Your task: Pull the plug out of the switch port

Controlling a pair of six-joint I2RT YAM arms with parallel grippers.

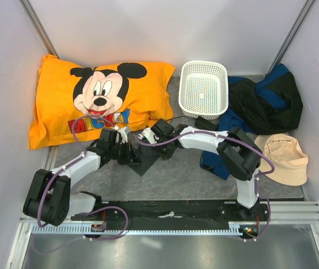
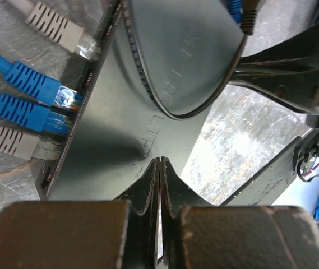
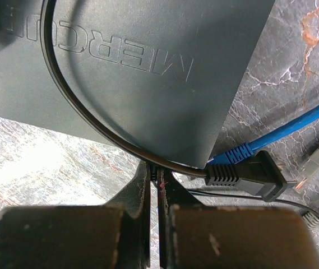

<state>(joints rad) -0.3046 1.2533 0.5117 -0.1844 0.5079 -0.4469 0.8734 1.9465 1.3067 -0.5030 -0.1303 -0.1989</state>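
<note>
The robot's left gripper is closed over the box's flat top point(image 2: 111, 143), so it should open and hold the box's near corner point(image 1: 142, 173) before the right gripper pulls the black plug.
The switch port point(image 3: 148, 73) is a flat dark-grey box lying on the marbled mat between the two arms point(image 1: 143, 162). Blue plugs point(image 2: 30, 84) and grey plugs point(image 2: 7, 140) sit in the sockets along its left edge in the left wrist view. My left gripper point(image 2: 159, 161) is shut, with nothing between its fingers, its tips over the box's top face. My right gripper point(image 3: 158, 169) is shut at the box's near edge. A thin black cord point(image 3: 155, 175) is pinched between its tips.
A black cord point(image 3: 64, 117) loops over the box and ends in a loose two-prong mains plug point(image 3: 249, 174), beside a blue cable point(image 3: 294, 126). A Mickey pillow point(image 1: 100, 98), a white basket point(image 1: 204, 89), dark clothing point(image 1: 268, 101) and a beige cap point(image 1: 285, 159) ring the mat.
</note>
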